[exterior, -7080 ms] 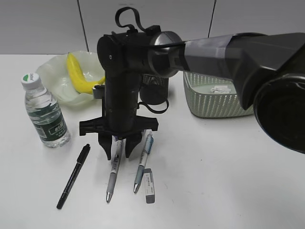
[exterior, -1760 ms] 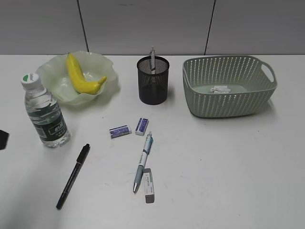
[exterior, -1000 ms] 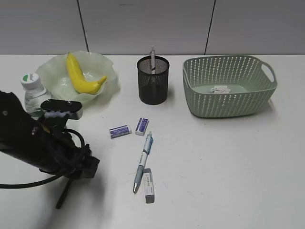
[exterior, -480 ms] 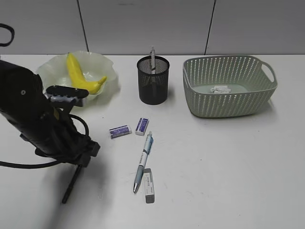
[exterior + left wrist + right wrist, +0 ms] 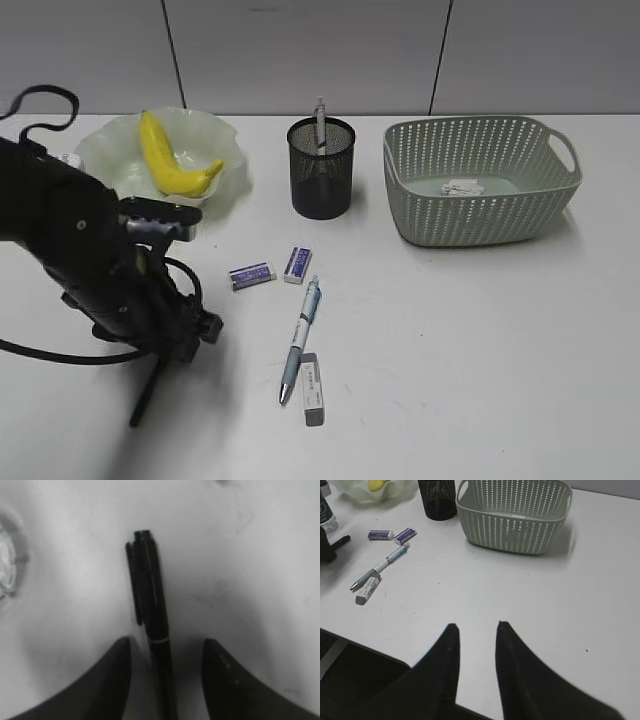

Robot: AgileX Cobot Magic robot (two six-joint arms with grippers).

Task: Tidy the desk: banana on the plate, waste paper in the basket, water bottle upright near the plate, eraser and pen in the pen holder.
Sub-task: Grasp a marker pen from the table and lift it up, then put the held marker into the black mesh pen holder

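My gripper will lower the black pen [image 5: 148,393] in, and it will lean on the pen holder's rim, as the pen holder's opening [image 5: 321,136] is far wider than a pen.
The left gripper [image 5: 163,350] is down on the desk [image 5: 470,340] at the left, open, its fingers [image 5: 107,675] standing either side of a black pen [image 5: 150,595] with a gap on each side. The pen's lower end [image 5: 143,398] sticks out below the arm. The banana [image 5: 170,160] lies on the plate [image 5: 225,140]. The pen holder [image 5: 321,175] holds one pen. Waste paper [image 5: 462,186] lies in the basket [image 5: 480,215]. A blue-white pen [image 5: 300,340] and three erasers [image 5: 252,275] [image 5: 297,264] [image 5: 314,388] lie mid-desk. The water bottle [image 5: 324,512] is upright, hidden by the arm in the exterior view. The right gripper [image 5: 476,626] hovers open and empty.
The left arm's black body [image 5: 90,260] and cable cover the desk's left side between the plate and the front edge. The right gripper hangs over the desk's front edge [image 5: 385,652], far from all the objects.
The left arm has swung in from the left edge and come down over the black pen, now covering the water bottle in the exterior view. The right arm has moved out of that view.
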